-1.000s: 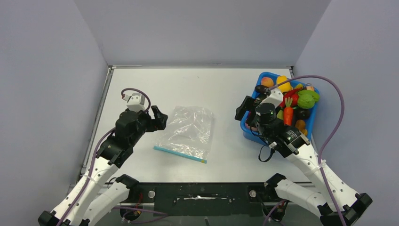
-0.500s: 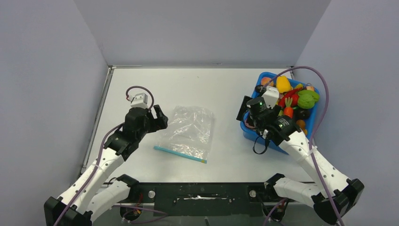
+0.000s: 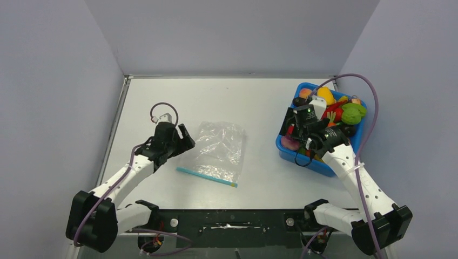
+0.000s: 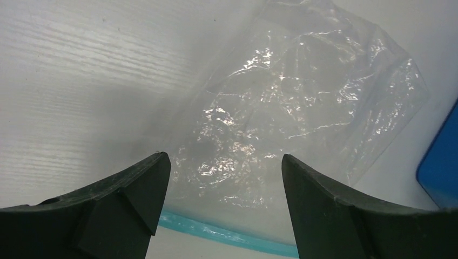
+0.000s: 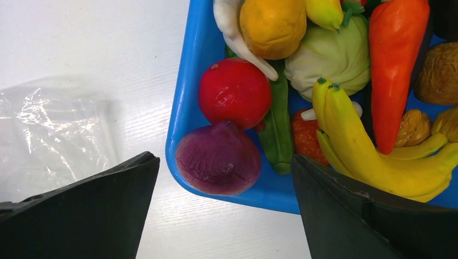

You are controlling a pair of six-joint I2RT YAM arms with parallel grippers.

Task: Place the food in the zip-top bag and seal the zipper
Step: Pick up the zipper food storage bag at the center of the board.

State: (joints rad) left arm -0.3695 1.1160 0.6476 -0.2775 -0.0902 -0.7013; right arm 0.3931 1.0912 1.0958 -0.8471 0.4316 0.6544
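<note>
The zip-top bag (image 3: 219,147) will hang limp below a straight zipper when the robot lifts the bag's zipper edge, because the teal zipper (image 3: 207,177) runs straight along thin, crinkled film.
The clear, crinkly zip-top bag (image 3: 214,148) lies flat mid-table, its teal zipper (image 3: 207,176) along the near edge. My left gripper (image 3: 186,137) is open at the bag's left edge; in the left wrist view the bag (image 4: 291,108) and zipper (image 4: 227,233) show between its spread fingers (image 4: 135,189). The food fills the blue bin (image 3: 284,147) at the right. My right gripper (image 3: 292,121) hovers open over the bin's left side, above a purple piece (image 5: 219,158), a red round fruit (image 5: 234,91) and a yellow banana (image 5: 351,145). Neither gripper holds anything.
The bin (image 5: 186,97) also holds an orange carrot (image 5: 394,59), a pale green cabbage (image 5: 324,54) and a yellow-orange fruit (image 5: 273,24). Grey walls enclose the table on three sides. The bin's blue corner (image 4: 440,167) shows beyond the bag.
My left gripper has shifted right toward the bag's left edge. My right gripper has moved farther over the bin's left side. Both stayed open; the bag has not moved.
</note>
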